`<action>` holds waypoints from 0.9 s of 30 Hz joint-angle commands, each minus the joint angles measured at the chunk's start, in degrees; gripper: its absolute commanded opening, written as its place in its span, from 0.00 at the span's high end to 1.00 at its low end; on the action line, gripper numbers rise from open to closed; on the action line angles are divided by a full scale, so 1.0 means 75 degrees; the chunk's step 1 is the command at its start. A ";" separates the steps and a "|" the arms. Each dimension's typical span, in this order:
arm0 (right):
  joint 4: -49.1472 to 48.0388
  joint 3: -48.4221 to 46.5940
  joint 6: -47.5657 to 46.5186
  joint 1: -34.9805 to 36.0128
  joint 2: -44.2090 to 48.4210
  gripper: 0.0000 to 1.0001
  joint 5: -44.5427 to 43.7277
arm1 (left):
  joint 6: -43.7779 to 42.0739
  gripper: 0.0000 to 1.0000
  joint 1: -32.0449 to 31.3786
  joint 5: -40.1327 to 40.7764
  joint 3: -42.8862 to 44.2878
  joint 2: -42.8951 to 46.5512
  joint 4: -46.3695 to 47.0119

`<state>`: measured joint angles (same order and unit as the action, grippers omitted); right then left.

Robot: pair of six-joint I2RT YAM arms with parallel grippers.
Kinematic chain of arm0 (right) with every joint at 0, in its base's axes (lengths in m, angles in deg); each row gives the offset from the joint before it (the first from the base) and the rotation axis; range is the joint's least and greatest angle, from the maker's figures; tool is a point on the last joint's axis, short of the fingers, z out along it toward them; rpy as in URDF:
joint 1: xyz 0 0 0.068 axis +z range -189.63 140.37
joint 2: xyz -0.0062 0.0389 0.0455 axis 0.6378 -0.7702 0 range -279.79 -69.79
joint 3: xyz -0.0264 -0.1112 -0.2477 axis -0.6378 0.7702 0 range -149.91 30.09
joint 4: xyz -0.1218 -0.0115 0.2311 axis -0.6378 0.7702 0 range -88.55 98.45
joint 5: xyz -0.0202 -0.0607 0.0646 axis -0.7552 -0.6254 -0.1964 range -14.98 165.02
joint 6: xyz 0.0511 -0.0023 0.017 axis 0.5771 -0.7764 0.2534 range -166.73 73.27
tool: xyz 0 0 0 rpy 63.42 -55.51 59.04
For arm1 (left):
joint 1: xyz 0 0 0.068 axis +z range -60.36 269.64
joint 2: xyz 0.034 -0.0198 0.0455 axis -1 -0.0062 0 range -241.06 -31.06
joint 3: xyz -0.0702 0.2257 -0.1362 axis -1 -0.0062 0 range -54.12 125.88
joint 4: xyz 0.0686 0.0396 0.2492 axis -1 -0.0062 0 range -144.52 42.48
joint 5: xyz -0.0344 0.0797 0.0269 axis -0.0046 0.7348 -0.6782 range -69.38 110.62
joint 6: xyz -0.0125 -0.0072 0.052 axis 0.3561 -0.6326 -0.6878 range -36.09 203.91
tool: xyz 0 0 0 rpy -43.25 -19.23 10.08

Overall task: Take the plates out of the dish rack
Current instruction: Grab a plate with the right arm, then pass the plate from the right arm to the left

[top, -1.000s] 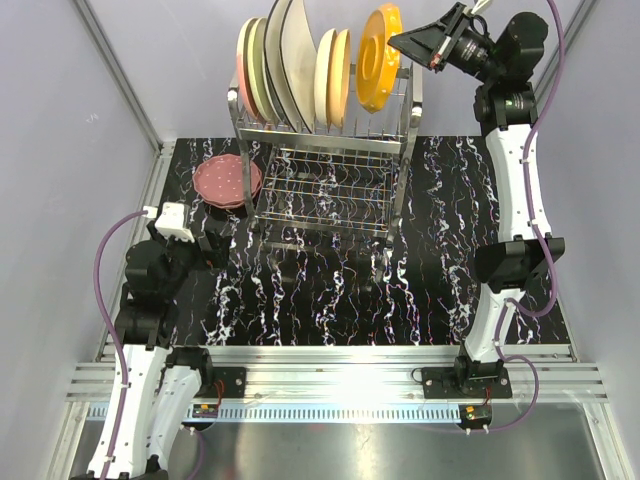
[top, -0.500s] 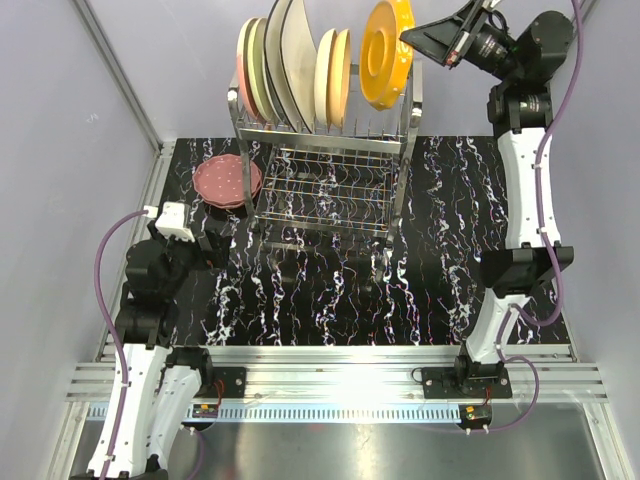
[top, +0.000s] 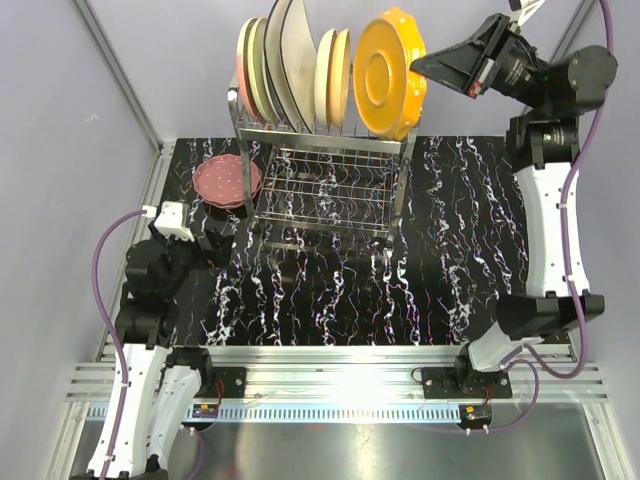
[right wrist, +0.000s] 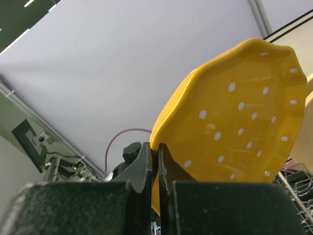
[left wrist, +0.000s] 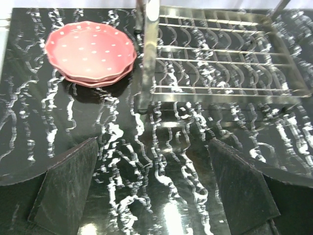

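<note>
I go on moving my open left gripper to the clear space (top: pixel 338 280) in front of the rack before I close it on the orange plate's far rim (top: pixel 361 72), because that rim is free.
An orange plate (top: pixel 388 73) with white dots hangs in the air at the right end of the dish rack (top: pixel 325 170), clear above its top tier. My right gripper (top: pixel 422 68) is shut on the plate's rim; in the right wrist view the orange plate (right wrist: pixel 234 122) fills the right side, pinched at the gripper (right wrist: pixel 157 152). Several plates (top: pixel 290 70) stand upright in the rack's upper tier. Two speckled maroon-pink plates (top: pixel 227 180) lie stacked on the table left of the rack, also the pink plates (left wrist: pixel 90 52) in the left wrist view. My left gripper (left wrist: pixel 151 191) stands open low over the table.
The table top (top: pixel 330 300) is black with white marbling. The rack's lower tier (left wrist: pixel 220 63) holds nothing in the left wrist view. Grey walls and metal frame posts (top: pixel 120 75) bound the cell on both sides.
The right arm has lifted the orange plate up out of the rack and swung it to the right, turning its face more toward the camera. The left arm has not moved.
</note>
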<state>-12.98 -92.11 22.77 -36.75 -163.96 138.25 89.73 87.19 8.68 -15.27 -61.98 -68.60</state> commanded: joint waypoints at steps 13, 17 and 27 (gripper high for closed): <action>0.0411 0.3936 -0.1565 0.0027 0.3519 1.00 0.1249 | 0.6076 0.01 -0.0035 -0.3152 0.0351 -0.0564 0.1499; 0.2260 0.4841 -0.3215 0.0132 0.4165 1.00 0.1355 | 0.7424 0.01 -0.0140 -0.3318 0.0199 -0.0706 0.1697; 0.5380 0.6611 -0.7576 0.0530 0.4880 1.00 0.0783 | 0.9521 0.01 -0.3080 -0.1152 0.0410 -0.1818 0.1182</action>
<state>24.43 -42.99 -21.17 -34.37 -129.27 146.62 152.99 69.46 -5.64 -14.57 -72.93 -60.80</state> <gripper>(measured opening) 0.033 0.987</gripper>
